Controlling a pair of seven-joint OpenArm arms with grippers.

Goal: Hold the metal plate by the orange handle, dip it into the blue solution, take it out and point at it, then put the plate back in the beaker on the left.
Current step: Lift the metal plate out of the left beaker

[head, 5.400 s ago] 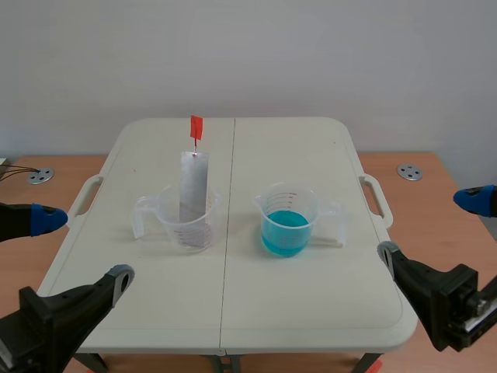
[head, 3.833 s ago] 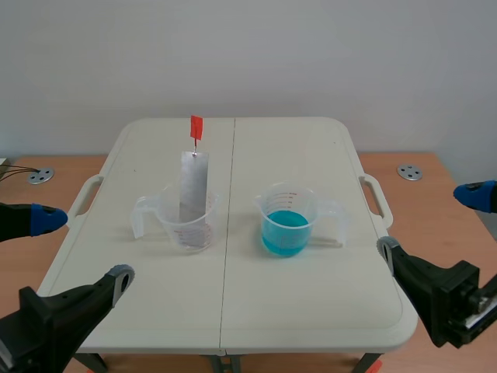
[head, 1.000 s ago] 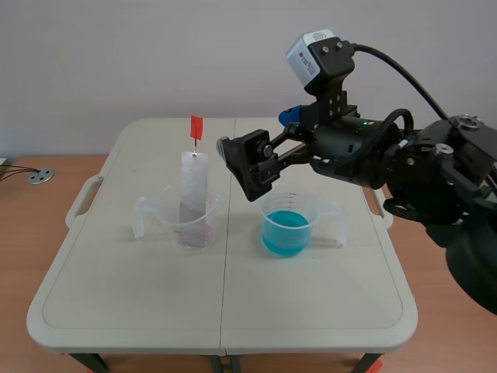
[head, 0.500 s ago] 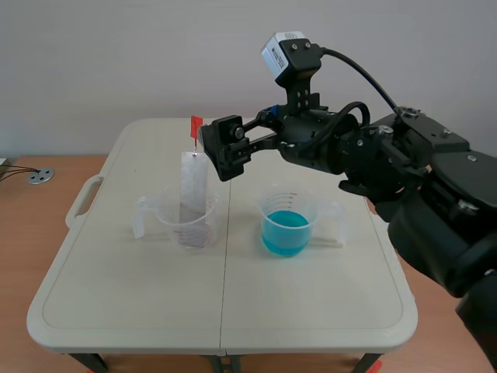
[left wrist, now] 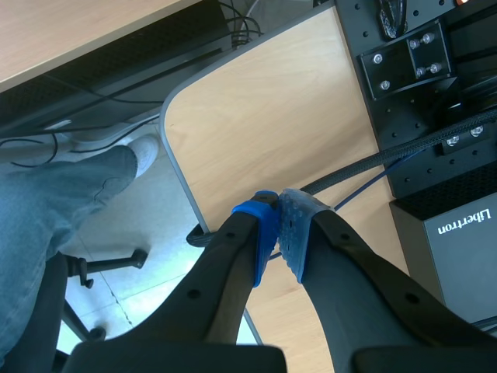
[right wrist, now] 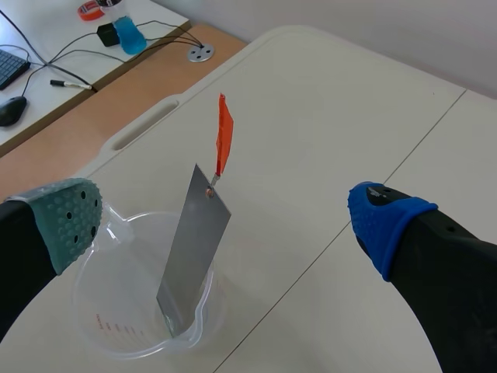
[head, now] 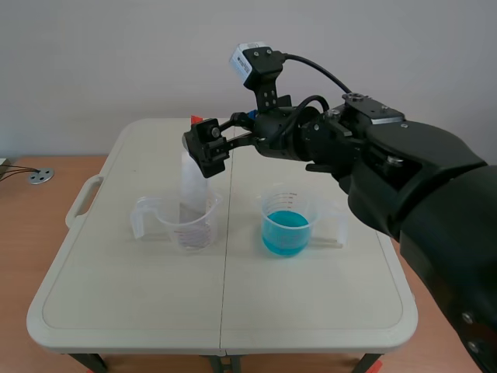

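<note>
The metal plate [head: 192,186] is joined to the orange handle only at a small hole [right wrist: 210,192], so I expect it to hang loose and swing when the robot lifts the orange handle.
A grey metal plate [head: 190,183] stands tilted in the clear left beaker [head: 180,224], with its orange handle [head: 196,120] sticking up. The blue solution sits in the right beaker [head: 287,224]. My right gripper [head: 220,134] reaches in from the right and hangs open at the handle's height. In the right wrist view the plate [right wrist: 194,249] and orange handle [right wrist: 224,144] lie ahead, between the spread fingers of the right gripper [right wrist: 225,221], untouched. The left beaker [right wrist: 101,326] sits under them. My left gripper [left wrist: 278,237] is shut on nothing, off the table.
The white folding table [head: 311,311] has its near half bare. The left wrist view looks down at a wooden desk [left wrist: 264,132], black equipment [left wrist: 435,93] with cables, and a person's jeans-clad leg [left wrist: 54,210] on the floor.
The right arm has swung left, from the table's right edge to the plate's orange handle, staying open. The plate and both beakers have not moved.
</note>
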